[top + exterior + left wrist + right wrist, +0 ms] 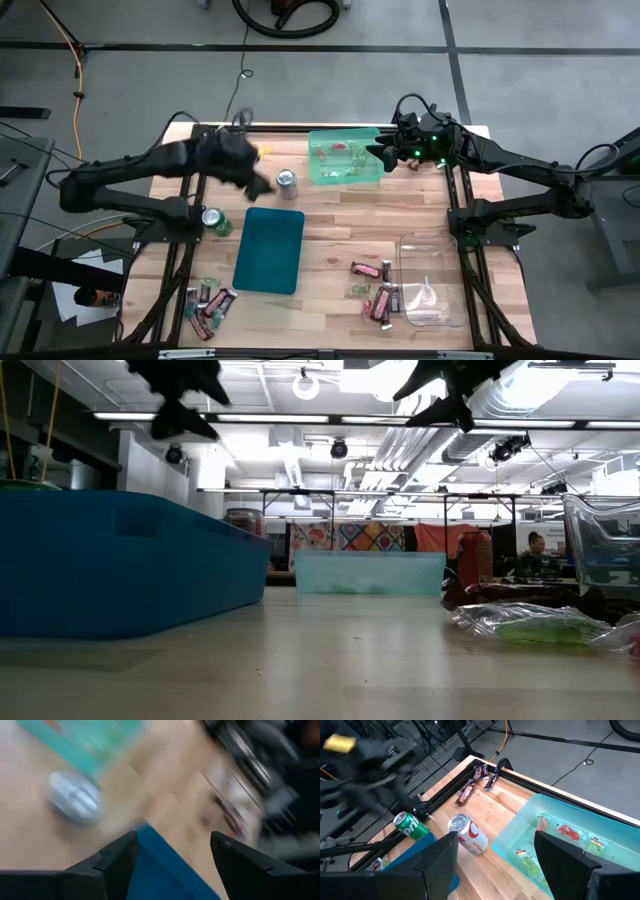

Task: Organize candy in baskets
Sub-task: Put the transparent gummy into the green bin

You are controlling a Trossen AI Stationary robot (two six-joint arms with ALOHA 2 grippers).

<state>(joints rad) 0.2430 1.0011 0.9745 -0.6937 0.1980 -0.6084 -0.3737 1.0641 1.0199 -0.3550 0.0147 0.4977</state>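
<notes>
The green candy (211, 282) lies free at the far edge of the near corner's bars (212, 308), so my open left gripper keeps going toward it and closes on it.
Small green and red candies (336, 151) lie in the light green basket (345, 170) at the table's far side; they show also in the right wrist view (568, 832). My right gripper (383, 156) hangs open and empty above that basket's right end (495, 852). My left gripper (262, 186) is open and empty, raised above the table between the silver can (287, 182) and the dark teal basket (270, 250); its own view is blurred (172, 851). Dark and pinkish bars (210, 300) lie at the near left corner, others (376, 292) beside the clear basket (432, 282).
A green soda can (215, 221) stands left of the teal basket, and the silver and red can (467, 835) stands just left of the light green basket. A green wrapped piece (535, 628) lies near the low camera. Bare wood shows between the teal and clear baskets.
</notes>
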